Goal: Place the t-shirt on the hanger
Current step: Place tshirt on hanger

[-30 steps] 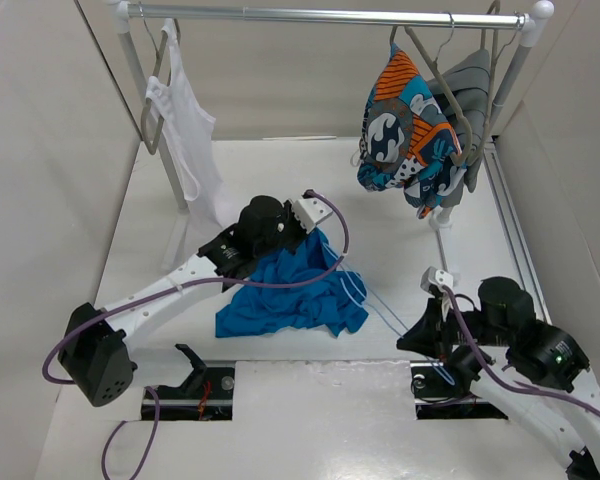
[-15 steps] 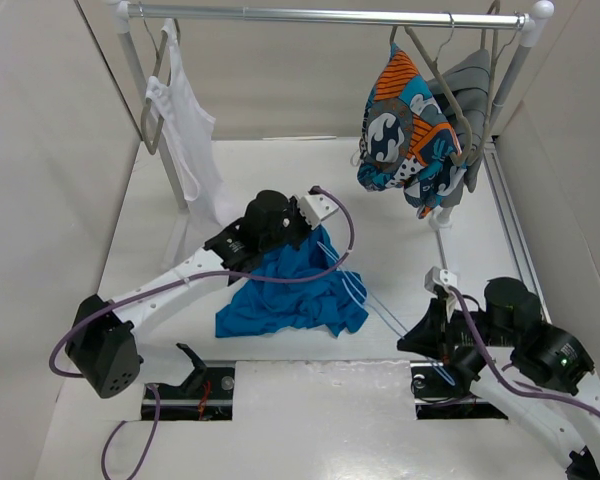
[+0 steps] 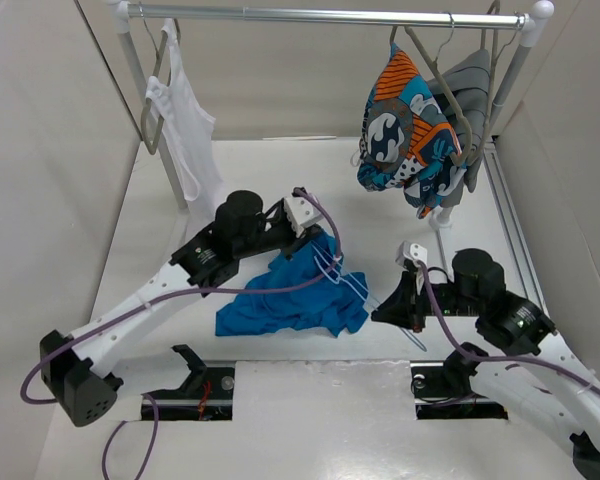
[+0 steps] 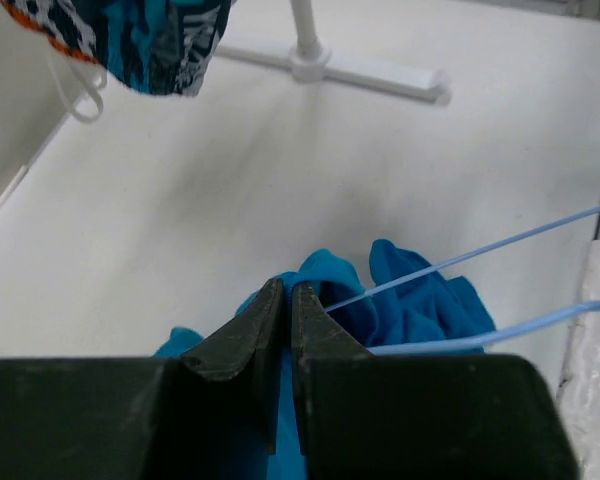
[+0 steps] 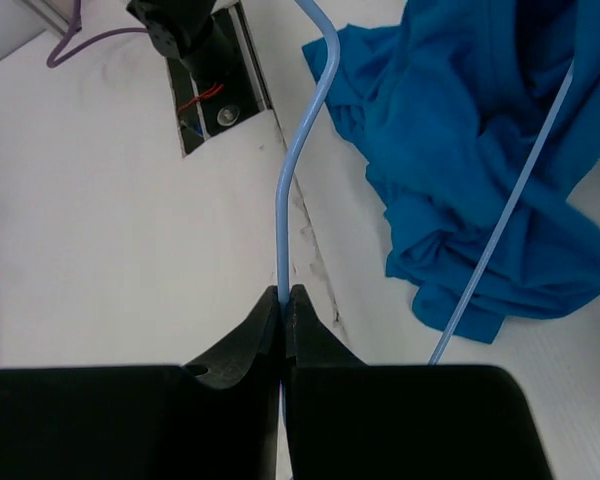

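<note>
The hanger's end (image 4: 334, 305) extends beneath the lifted edge of the blue t-shirt, so the robot's left gripper should go on holding that edge (image 4: 325, 265) until the right gripper pushes the hanger farther in.
The bright blue t-shirt (image 3: 290, 295) lies crumpled on the white table, with its far edge lifted. My left gripper (image 3: 315, 243) is shut on that lifted edge; in the left wrist view blue fabric (image 4: 420, 300) sits between the closed fingers of the gripper (image 4: 285, 292). The thin light-blue wire hanger (image 3: 352, 287) reaches from the right into the shirt's folds. My right gripper (image 3: 388, 310) is shut on the hanger's wire. In the right wrist view the wire (image 5: 300, 150) runs straight up out of the gripper (image 5: 285, 296), beside the shirt (image 5: 480, 150). The hanger's wires also cross the left wrist view (image 4: 480, 255).
A clothes rail (image 3: 320, 15) spans the back. It carries a white tank top (image 3: 185, 130) at left, and a patterned orange-blue garment (image 3: 405, 120) and a grey garment (image 3: 470, 90) at right. The rack's foot (image 4: 330, 70) stands beyond the shirt. Two base slots (image 3: 195, 385) lie at the near edge.
My left arm has drawn back to the left, still holding the shirt's edge. My right arm has moved left and forward, carrying the hanger further into the shirt.
</note>
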Controlling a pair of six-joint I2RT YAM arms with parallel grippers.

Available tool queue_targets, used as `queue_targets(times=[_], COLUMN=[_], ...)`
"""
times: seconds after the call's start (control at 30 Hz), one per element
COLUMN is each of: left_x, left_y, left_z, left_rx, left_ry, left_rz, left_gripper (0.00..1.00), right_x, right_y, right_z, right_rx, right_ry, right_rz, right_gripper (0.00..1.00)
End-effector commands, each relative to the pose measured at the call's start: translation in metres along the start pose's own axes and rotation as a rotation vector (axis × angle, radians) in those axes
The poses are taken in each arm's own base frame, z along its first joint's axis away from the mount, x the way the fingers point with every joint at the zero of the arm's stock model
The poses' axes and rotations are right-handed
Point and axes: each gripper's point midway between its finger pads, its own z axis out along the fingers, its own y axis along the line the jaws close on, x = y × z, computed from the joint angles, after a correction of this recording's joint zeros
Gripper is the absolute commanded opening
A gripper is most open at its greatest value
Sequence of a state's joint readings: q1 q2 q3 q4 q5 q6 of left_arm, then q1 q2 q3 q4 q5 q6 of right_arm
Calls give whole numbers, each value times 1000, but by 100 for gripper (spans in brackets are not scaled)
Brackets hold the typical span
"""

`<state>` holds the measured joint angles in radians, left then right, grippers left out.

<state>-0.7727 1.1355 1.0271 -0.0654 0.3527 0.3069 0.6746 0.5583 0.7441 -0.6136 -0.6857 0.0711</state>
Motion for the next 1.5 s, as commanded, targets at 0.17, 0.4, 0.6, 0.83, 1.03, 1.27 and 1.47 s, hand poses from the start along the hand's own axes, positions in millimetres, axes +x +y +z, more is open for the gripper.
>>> queue_targets(times=[0.17,0.4,0.6,0.83,1.03,1.27,1.47], left_x=[-48,-83,-118,-78,-64,-63,10], left_y=[-37,-49,-74,-71,-21,7,-34], left_z=[-31,-38,-47,-53,-64,-89,-98], left_rx=[174,249,401,381,109,-32,283], left_ry=[-137,-225,-305,-156,-46,28,248], left_rz=[-4,5,23,165,289,461,544], left_gripper=[0,0,0,27,58,62,63], right_x=[-52,-64,-70,-55,-25,-12,-2], right_y=[3,-5,-22,-36,-46,-44,-45], right_z=[-6,4,29,41,53,51,51], right_rx=[13,15,-16,-4,-15,-25,-25], right_ry=[-183,-289,-318,-328,-318,-346,-338], right_rz=[-223,-305,-453,-532,-527,-542,-535], right_gripper=[0,0,0,0,0,0,0])
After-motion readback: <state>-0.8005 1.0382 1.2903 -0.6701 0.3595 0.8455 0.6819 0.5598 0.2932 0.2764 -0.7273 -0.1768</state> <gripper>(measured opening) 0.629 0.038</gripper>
